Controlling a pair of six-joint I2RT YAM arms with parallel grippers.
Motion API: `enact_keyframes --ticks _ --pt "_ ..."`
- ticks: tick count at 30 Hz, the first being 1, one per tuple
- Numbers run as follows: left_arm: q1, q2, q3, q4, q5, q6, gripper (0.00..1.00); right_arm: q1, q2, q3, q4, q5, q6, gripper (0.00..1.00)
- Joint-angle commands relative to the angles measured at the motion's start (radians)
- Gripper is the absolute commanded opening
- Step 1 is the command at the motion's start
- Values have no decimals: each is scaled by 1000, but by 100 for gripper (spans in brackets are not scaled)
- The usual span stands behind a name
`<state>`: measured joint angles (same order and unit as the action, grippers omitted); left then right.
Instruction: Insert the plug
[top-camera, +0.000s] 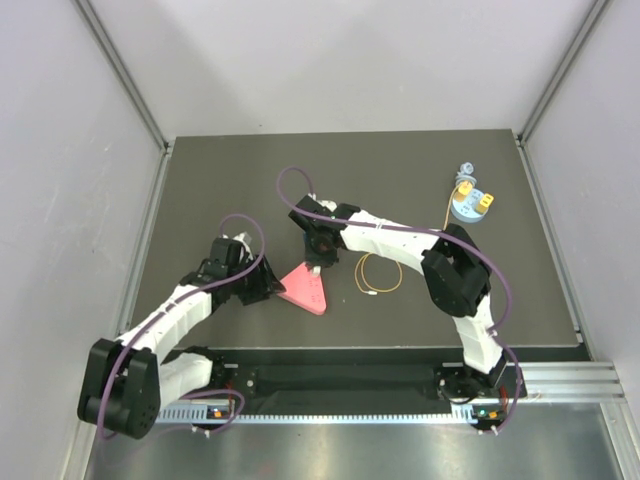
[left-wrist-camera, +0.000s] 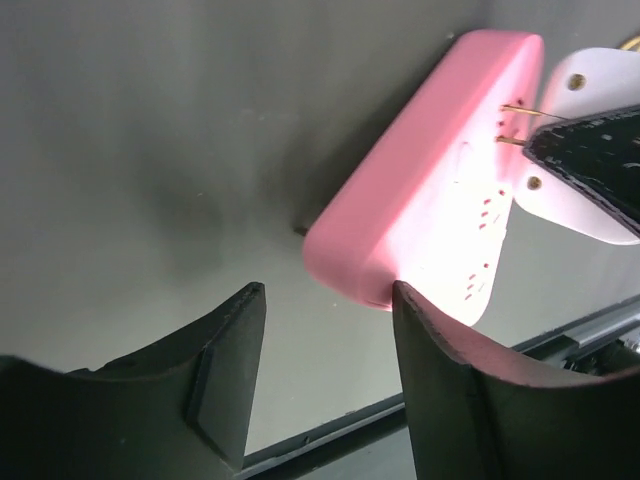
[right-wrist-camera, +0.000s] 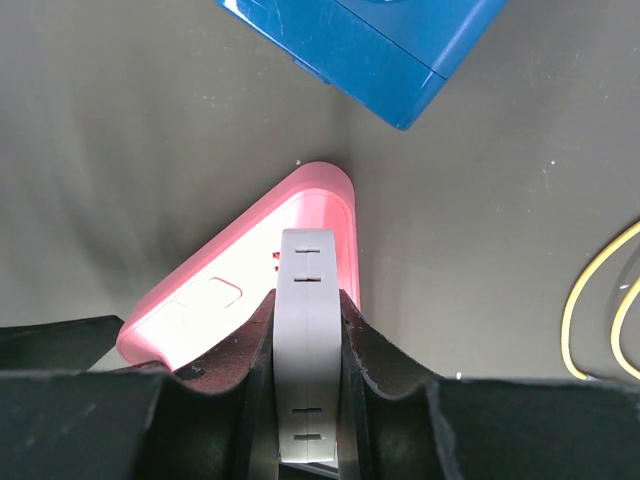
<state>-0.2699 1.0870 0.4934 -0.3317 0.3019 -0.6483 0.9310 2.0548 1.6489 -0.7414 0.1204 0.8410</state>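
The fingertips of the robot's right gripper crowd the brass pins at the pink block (left-wrist-camera: 512, 124), so the robot should raise the white block (left-wrist-camera: 592, 78) clear and have its left gripper take it.
A pink triangular socket block (top-camera: 305, 288) lies on the dark mat. My right gripper (top-camera: 318, 255) is shut on a flat white block (right-wrist-camera: 308, 330) with two brass pins (left-wrist-camera: 520, 110), and the pins point at the pink block's (left-wrist-camera: 430, 180) holed face, close to it. My left gripper (left-wrist-camera: 325, 300) is open at the pink block's left corner, with its right fingertip (left-wrist-camera: 410, 300) against that corner. The small yellow plug (top-camera: 463, 190), joined to a thin yellow cable (top-camera: 378, 275), sits on a round blue base (top-camera: 470, 208) at the far right, away from both grippers.
A second yellow block (top-camera: 482, 203) with no cable sits on the same blue base. The yellow cable loops on the mat right of the pink block and shows in the right wrist view (right-wrist-camera: 590, 310). A blue box (right-wrist-camera: 380, 50) lies just beyond the pink block (right-wrist-camera: 240, 270).
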Motion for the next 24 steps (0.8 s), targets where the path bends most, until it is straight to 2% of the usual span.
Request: enact_keyframes --ticks 1,8,12,20,24 --pt "-2 7 -19 37 -29 -16 59 -1 -7 -40 -1 19 -5 0" --pt "-2 21 -75 186 26 -44 55 -3 -13 -49 16 13 -10 0" --pt "-2 40 -70 204 40 -44 45 -1 -16 -41 14 15 -14 0" --pt "-3 68 -98 263 94 -59 15 -4 -33 -35 11 7 -16 0" --pt "-5 88 -102 284 97 -60 10 -3 -33 -14 10 -10 -28 0"
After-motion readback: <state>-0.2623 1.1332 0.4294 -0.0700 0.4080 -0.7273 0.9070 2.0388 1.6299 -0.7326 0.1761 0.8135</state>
